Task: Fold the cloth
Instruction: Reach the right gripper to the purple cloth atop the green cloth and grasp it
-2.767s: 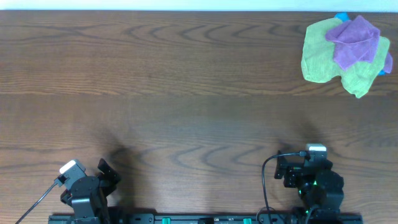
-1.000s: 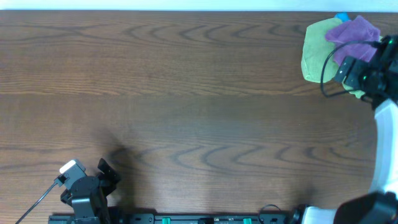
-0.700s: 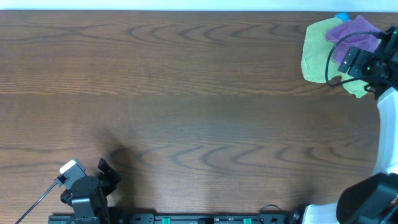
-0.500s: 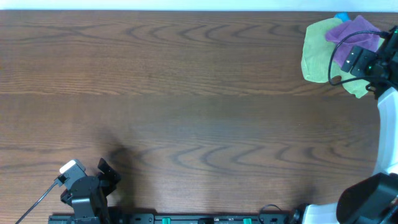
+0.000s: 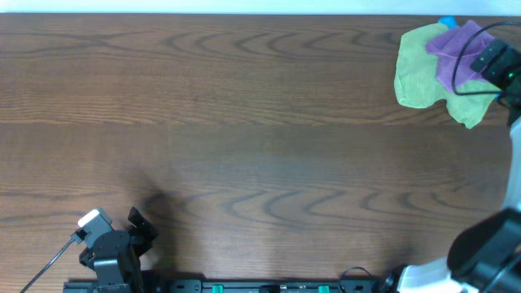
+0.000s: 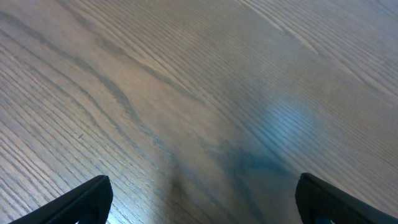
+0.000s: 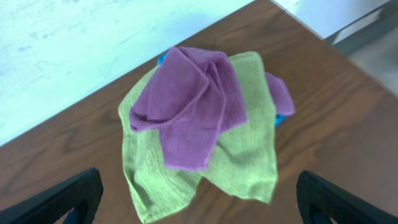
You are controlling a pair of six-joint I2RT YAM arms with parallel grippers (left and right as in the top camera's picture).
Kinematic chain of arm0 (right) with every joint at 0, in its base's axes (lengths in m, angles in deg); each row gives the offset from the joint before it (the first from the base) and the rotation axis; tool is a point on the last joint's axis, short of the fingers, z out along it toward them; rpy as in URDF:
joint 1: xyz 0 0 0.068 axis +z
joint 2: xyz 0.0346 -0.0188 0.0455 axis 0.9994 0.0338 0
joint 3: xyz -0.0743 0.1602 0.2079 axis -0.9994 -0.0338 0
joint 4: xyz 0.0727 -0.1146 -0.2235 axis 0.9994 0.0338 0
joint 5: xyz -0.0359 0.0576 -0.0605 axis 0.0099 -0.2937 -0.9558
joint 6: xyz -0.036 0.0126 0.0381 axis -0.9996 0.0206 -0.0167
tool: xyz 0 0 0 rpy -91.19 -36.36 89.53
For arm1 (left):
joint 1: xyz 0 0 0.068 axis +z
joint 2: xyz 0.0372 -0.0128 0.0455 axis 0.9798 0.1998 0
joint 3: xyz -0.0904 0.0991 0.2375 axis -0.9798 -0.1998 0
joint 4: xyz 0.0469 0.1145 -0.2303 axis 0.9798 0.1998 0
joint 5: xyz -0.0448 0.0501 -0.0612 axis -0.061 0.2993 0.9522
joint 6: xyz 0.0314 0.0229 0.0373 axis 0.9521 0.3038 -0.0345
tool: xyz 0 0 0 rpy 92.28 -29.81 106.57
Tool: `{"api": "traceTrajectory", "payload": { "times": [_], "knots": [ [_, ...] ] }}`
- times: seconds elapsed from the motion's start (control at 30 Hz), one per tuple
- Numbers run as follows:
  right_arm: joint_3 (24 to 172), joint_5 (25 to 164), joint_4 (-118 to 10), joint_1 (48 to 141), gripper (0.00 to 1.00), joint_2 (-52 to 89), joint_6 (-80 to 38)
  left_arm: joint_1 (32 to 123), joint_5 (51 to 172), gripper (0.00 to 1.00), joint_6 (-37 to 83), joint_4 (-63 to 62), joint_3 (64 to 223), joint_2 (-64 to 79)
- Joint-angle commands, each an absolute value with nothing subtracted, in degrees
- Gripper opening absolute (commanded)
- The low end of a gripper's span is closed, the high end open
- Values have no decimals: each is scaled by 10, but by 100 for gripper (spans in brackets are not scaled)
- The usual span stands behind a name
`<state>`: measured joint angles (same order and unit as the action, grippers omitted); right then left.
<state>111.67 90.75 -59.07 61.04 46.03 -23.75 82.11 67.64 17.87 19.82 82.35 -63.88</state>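
My right gripper should go on moving down, because the purple cloth (image 5: 457, 54) lies on top with its fold facing my open fingers. It should go down until they are on both sides of that raised fold (image 7: 198, 102) before it closes.
The purple cloth (image 5: 453, 49) lies crumpled on top of a larger light-green cloth (image 5: 419, 77) at the table's back right corner. In the right wrist view the purple cloth (image 7: 193, 106) is bunched in folds in the middle of the green cloth (image 7: 249, 158). My right gripper (image 5: 490, 60) hovers over the pile's right side. It is open and empty (image 7: 199, 200), with its fingers wide apart above the cloths. My left gripper (image 5: 140, 228) is parked at the front left. It is open (image 6: 205, 202) over bare wood.
A small blue thing (image 7: 163, 59) peeks out from under the cloths at the back, also seen in the overhead view (image 5: 446, 22). The table's back edge and a white wall (image 7: 93, 37) lie just beyond the pile. The table's right edge is close by.
My right arm left its parked spot at the front right and reached the cloth pile. In the last half second it shifted a little right and back. The left arm has not moved.
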Motion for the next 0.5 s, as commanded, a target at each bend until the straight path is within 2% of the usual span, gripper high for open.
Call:
{"api": "traceTrajectory", "payload": {
  "times": [0.0,0.3,0.47],
  "knots": [
    [1173,965,-587,601,99,525,-218,823,666,95,183,209,802,-639],
    [1321,994,-600,611,99,694,-155,823,666,95,183,209,802,-639],
    [1328,992,-634,613,93,740,-127,823,666,95,183,209,802,-639]
  ]
}}
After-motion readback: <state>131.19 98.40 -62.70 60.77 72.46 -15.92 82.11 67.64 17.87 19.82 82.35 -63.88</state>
